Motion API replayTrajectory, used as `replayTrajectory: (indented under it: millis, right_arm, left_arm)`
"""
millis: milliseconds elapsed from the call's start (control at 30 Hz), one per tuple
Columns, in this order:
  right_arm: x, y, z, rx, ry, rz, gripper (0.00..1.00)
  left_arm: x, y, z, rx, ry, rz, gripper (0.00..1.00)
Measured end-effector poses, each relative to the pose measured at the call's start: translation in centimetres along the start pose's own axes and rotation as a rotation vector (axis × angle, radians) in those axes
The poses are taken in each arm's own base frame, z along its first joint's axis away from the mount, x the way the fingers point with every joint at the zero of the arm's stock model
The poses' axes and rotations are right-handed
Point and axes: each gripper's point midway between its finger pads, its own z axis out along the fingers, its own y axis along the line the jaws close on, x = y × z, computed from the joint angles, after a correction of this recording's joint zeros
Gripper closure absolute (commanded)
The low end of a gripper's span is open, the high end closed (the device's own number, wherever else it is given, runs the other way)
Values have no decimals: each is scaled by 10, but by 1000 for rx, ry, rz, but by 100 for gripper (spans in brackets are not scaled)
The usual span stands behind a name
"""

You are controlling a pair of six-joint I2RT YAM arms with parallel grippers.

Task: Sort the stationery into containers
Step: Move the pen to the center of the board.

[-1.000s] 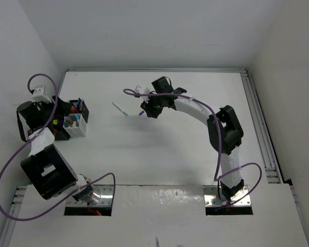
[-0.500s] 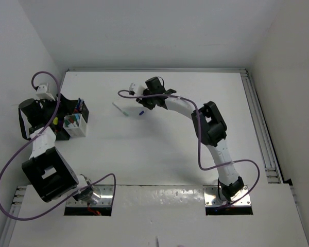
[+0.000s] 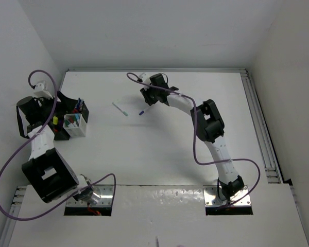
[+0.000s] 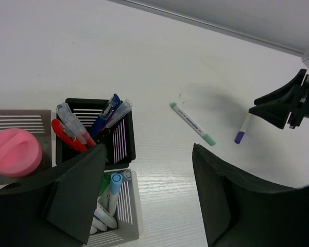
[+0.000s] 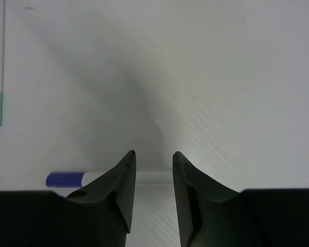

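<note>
My right gripper should turn and pinch the pen across its white end (image 3: 152, 105), because the white pen's body (image 5: 150, 178) lies along the direction in which my right gripper closes.
A white pen with a blue cap (image 3: 142, 111) lies on the table. My right gripper (image 3: 147, 102) is open just above it. In the right wrist view the pen's white body (image 5: 153, 178) crosses the gap between my fingertips, and its blue cap (image 5: 64, 179) sticks out to the left. The jaws of the right gripper (image 5: 153, 153) are above the pen and are not closed on it. A white pen with green caps (image 3: 120, 108) lies to the left of it. My left gripper (image 4: 149, 149) is open and empty above the white holder (image 4: 129, 211) and a black holder (image 4: 124, 144), both with pens in them.
A pink round-topped stick (image 4: 13, 152) stands in another holder at the far left. The holders (image 3: 76, 117) cluster at the table's left edge by the wall. The back wall's rail (image 3: 154, 70) runs behind the right gripper.
The right gripper has swung round and come down over the blue-capped pen, which now lies crosswise beneath its fingers. The left arm has shifted only slightly.
</note>
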Motion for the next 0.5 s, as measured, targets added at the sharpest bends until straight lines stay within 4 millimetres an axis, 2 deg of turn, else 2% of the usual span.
replayTrajectory:
  millis: [167, 367, 500]
  right_arm:
    - [17, 12, -3, -41, 70, 42, 66]
    - [32, 31, -9, -110, 139, 36, 71]
    - [43, 41, -24, -165, 203, 31, 79]
  left_arm:
    - [-5, -7, -3, 15, -3, -19, 26]
    - [-14, -17, -9, 32, -19, -15, 25]
    - [-24, -25, -14, 47, -35, 5, 25]
